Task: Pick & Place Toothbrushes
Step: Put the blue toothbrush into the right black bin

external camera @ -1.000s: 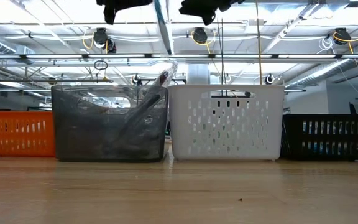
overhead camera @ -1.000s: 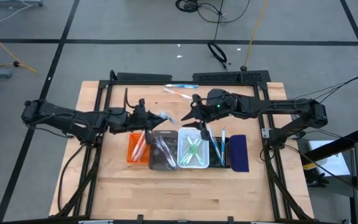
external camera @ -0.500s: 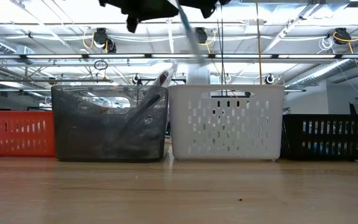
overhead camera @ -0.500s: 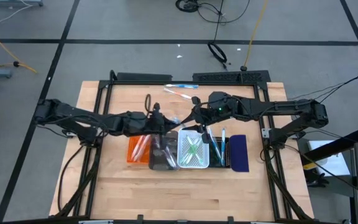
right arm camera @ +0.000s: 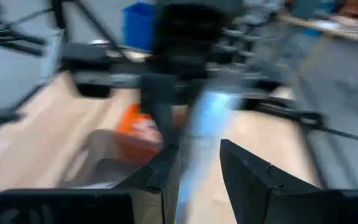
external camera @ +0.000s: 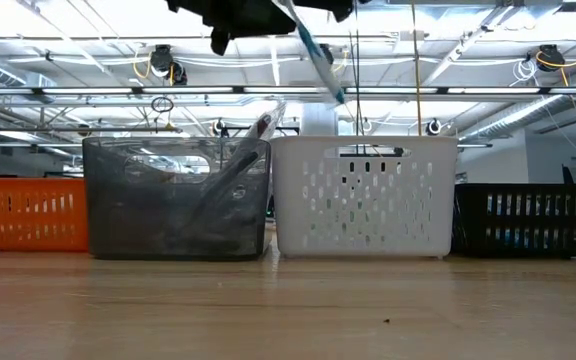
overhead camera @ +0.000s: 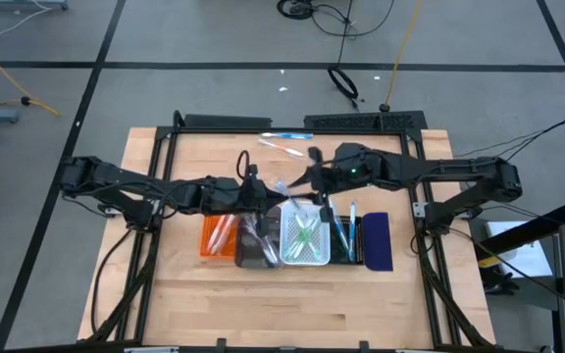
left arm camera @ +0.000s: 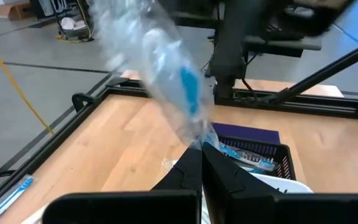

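My left gripper is holding the toothbrush with the blue part (external camera: 316,55) short of the black tray (overhead camera: 347,241). My right gripper should therefore take the toothbrush and bring it there.
A toothbrush in a clear wrapper (overhead camera: 284,186) with a blue part hangs in the air between my two grippers, above the grey and white trays. In the low view the toothbrush (external camera: 316,50) slants down toward the white tray. My left gripper (overhead camera: 265,191) (left arm camera: 201,149) is shut on it. My right gripper (overhead camera: 312,181) (right arm camera: 199,162) is open, and the wrapped toothbrush (right arm camera: 204,118) stands between its fingers; whether they touch it I cannot tell. Two more wrapped toothbrushes (overhead camera: 281,140) lie flat on the table near its far edge. My left gripper pinches the wrapper's end (left arm camera: 199,138) between its two fingers. It comes roughly level from the table's left. The toothbrush (left arm camera: 166,68) is lifted clear and tilted, and reaches past the fingers toward my right gripper.
Four trays stand in a row on the table: orange (overhead camera: 214,233), grey see-through (overhead camera: 253,243), white (overhead camera: 304,257) and black, with a flat navy pad beside the black (overhead camera: 346,240) one. Several hold toothbrushes. A black frame (overhead camera: 292,121) runs round the tabletop. Bare wood lies at the near side.
My left gripper has moved toward the table's right, carrying the wrapped toothbrush from above the orange and grey trays to my right gripper. In the low view the toothbrush has moved right and now slants lower, above the white tray.
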